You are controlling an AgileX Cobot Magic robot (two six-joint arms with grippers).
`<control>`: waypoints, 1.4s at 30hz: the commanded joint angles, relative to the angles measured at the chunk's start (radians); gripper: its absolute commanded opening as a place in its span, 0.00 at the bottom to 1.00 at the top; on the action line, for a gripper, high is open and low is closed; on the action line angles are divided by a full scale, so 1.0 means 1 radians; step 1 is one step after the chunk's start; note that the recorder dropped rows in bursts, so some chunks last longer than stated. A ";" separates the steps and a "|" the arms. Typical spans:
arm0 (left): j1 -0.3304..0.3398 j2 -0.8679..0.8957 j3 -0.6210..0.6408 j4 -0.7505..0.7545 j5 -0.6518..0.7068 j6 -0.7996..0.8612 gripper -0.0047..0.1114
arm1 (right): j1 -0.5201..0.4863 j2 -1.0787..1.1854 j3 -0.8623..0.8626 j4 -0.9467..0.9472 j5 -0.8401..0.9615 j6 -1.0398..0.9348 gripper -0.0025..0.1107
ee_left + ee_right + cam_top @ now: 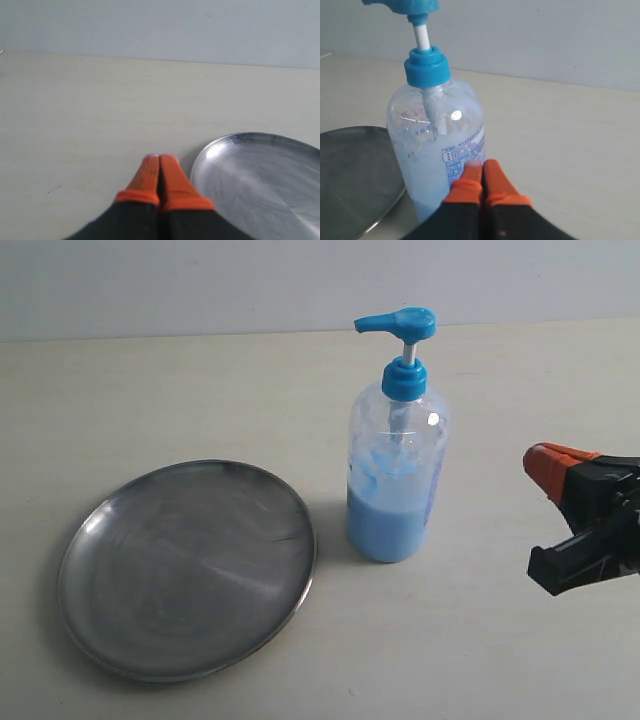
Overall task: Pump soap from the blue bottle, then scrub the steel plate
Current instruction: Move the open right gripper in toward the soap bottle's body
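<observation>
The blue bottle's pump head (362,324) stops short of the steel plate. My right gripper should take hold of the bottle's body (396,465) and move it toward the plate before pumping.
The blue bottle (398,455) stands upright in the middle of the table, its blue pump head (400,323) up and its lower third full of light blue liquid. The steel plate (188,566) lies flat to its left, with no soap showing on it. My right gripper (545,462) hovers to the right of the bottle, orange fingers shut and empty; in the right wrist view the gripper (482,164) points at the bottle (437,150). The left gripper (158,159) is shut and empty in the air above the table, short of the plate (197,162). It is outside the exterior view.
A pale wooden tabletop (480,660) runs to a light wall (200,280) at the back. Nothing else stands on it.
</observation>
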 commanded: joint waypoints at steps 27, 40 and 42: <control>0.002 -0.006 0.002 -0.006 -0.010 -0.004 0.04 | 0.000 0.501 -0.019 -0.101 -0.442 0.007 0.94; 0.002 -0.006 0.002 -0.006 -0.010 -0.004 0.04 | 0.000 0.530 -0.019 -0.158 -0.407 0.065 0.94; 0.002 -0.006 0.002 -0.006 -0.010 -0.004 0.04 | 0.000 0.530 -0.019 -0.137 -0.404 0.045 0.94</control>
